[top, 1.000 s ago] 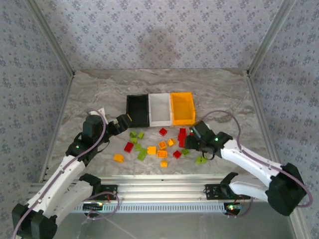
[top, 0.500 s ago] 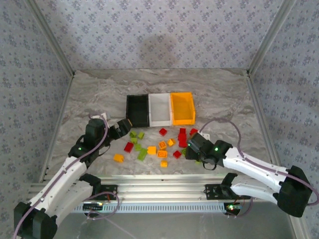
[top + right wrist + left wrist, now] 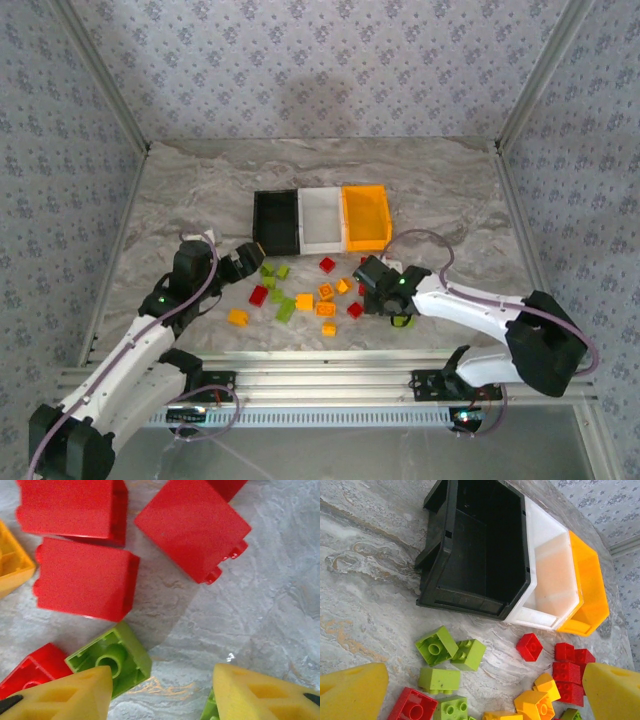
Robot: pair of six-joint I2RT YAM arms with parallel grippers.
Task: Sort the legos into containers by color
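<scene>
The robot's right gripper has only marbled table [image 3: 165, 692] between its fingers while the upturned lime brick lies partly below one finger, so it should center the fingers over that brick [image 3: 119, 656] and lower them around it before it closes them.
Three containers stand in a row: black bin [image 3: 277, 222], white bin [image 3: 320, 220], orange-yellow bin [image 3: 365, 217]. Red, yellow-orange and lime legos [image 3: 300, 295] lie scattered in front of them. My left gripper [image 3: 246, 259] hovers open by the black bin [image 3: 475, 545], over lime bricks [image 3: 436, 646] and a red brick [image 3: 529, 646]. My right gripper [image 3: 368, 283] is open and low over the table. An upturned lime brick [image 3: 112, 657] lies against its left finger [image 3: 60, 695], with bare table between the pads. Red bricks [image 3: 82, 577] lie just ahead.
The white bin [image 3: 552, 580] sits tight against the black one, and the orange-yellow bin [image 3: 587, 590] against the white. A sliver of another lime brick [image 3: 210, 711] shows by my right finger. Patterned walls enclose the marbled table [image 3: 200, 180]; an aluminium rail [image 3: 320, 365] runs along the near edge.
My right arm has swung left and down, bringing its gripper in among the red and lime bricks. My left gripper has drifted slightly nearer, toward the lime bricks.
</scene>
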